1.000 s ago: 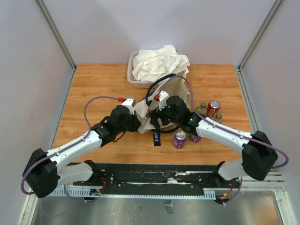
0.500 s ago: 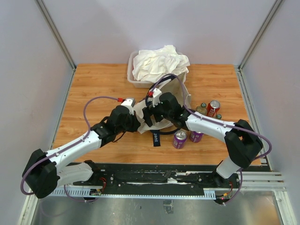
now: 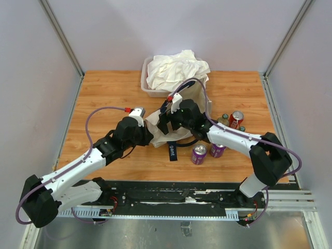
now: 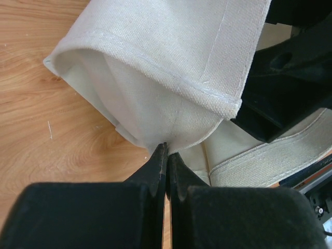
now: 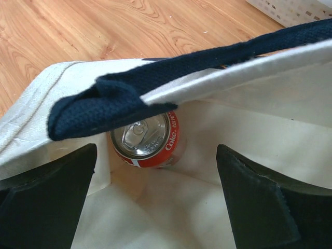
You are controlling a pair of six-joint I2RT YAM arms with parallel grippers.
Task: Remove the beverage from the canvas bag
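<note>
The robot's right gripper should go on reaching into the canvas bag until its open fingers are on both sides of the can, since the red Coke can's top (image 5: 139,138) faces those fingers.
The cream canvas bag (image 3: 193,99) lies mid-table with its mouth towards the arms. My left gripper (image 3: 150,136) is shut on the bag's near-left rim and holds it up; in the left wrist view the closed tips (image 4: 167,149) pinch the folded canvas bag (image 4: 171,46). My right gripper (image 3: 167,122) is open at the bag's mouth. In the right wrist view a red Coke can (image 5: 148,140) stands upright inside the bag, just beyond my open right gripper (image 5: 155,151). A navy handle (image 5: 119,98) hangs across the opening above the can.
A clear tub (image 3: 144,79) heaped with white cloth (image 3: 176,68) stands behind the bag. Two purple cans (image 3: 198,154), a red can (image 3: 236,119) and green bottles (image 3: 223,120) stand right of the bag. A navy strap (image 3: 173,151) lies on the table in front.
My right gripper has moved left and forward to the bag's mouth. My left arm has shifted a little left and back, still holding the rim.
</note>
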